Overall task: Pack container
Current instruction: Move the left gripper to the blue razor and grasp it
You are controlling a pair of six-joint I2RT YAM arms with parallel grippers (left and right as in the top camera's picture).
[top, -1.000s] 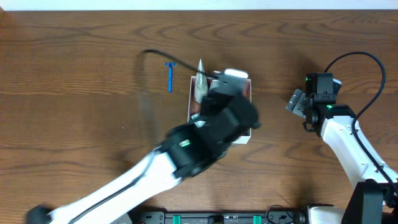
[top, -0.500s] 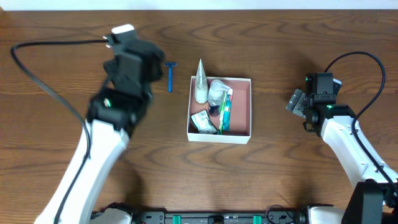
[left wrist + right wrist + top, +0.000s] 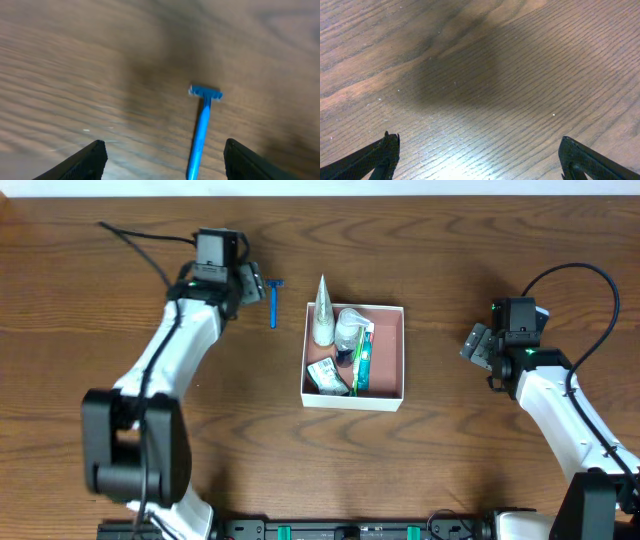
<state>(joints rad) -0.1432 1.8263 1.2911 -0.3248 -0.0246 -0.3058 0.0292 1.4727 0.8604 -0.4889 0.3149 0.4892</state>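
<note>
The blue razor's handle [image 3: 200, 135] is between my open fingers, so my left gripper should go down next and close across the handle's narrow width [image 3: 273, 312].
The container [image 3: 390, 355], a square shallow box with white walls and a pinkish inside, sits mid-table. It holds a white cone-shaped tube, a small bottle, a green toothbrush and a small packet. A blue razor [image 3: 273, 302] lies on the table to its left, also in the left wrist view [image 3: 201, 127]. My left gripper [image 3: 250, 284] is open and empty, just left of the razor; in the left wrist view [image 3: 165, 157] the razor's handle lies between the fingertips. My right gripper [image 3: 478, 346] is open and empty over bare wood at the right [image 3: 480, 157].
A black cable [image 3: 140, 235] trails from the left arm across the far left of the table. The right arm's cable [image 3: 570, 275] loops above its wrist. The wooden table [image 3: 470, 460] has no other loose objects on it.
My left arm has swung from over the container to the far left and now reaches toward the blue razor. The container's contents are uncovered. The right arm has not moved.
</note>
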